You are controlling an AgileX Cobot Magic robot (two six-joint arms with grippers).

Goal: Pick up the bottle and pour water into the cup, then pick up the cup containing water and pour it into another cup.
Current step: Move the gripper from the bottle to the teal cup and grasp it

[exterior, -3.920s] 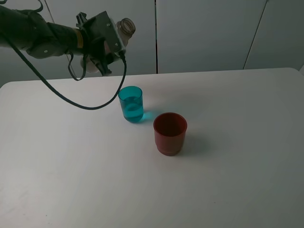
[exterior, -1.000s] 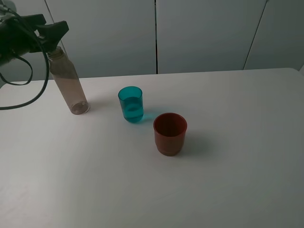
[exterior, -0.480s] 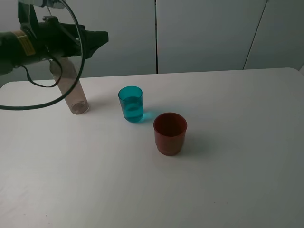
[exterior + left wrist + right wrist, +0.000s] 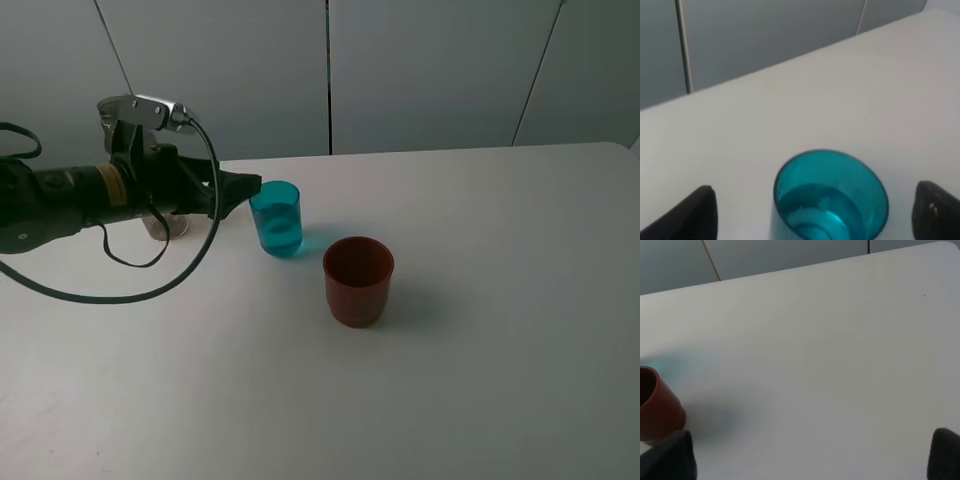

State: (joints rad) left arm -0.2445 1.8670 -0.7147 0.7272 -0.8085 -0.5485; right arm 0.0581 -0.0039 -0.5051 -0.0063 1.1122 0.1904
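Note:
My left gripper is above the teal-blue cup's rim (image 4: pixel 274 187). It should first move down beside the cup's side (image 4: pixel 279 230), then reach forward to grasp the cup.
The teal-blue cup (image 4: pixel 275 218) stands on the white table (image 4: pixel 480 330) and holds water. My left gripper (image 4: pixel 242 187) is open and empty, higher than the cup's rim and just left of it. In the left wrist view the cup (image 4: pixel 830 200) sits between and slightly ahead of the two spread fingertips (image 4: pixel 695 215). The dark red cup (image 4: pixel 358 280) stands to the right and nearer the front; it shows at the edge of the right wrist view (image 4: pixel 655 407). The smoky-grey bottle (image 4: pixel 158 228) stands behind my left arm, mostly hidden. My right gripper (image 4: pixel 807 460) is open and empty, away from the red cup.
Grey cabinet panels (image 4: pixel 430 70) rise behind the table's back edge. A black cable (image 4: pixel 150 295) loops from my left arm over the table on the left. The right arm does not show in the exterior view.
My left gripper has let go of the bottle, which now stands at the left. The arm has dropped and swung right, bringing its open fingers up to the teal cup.

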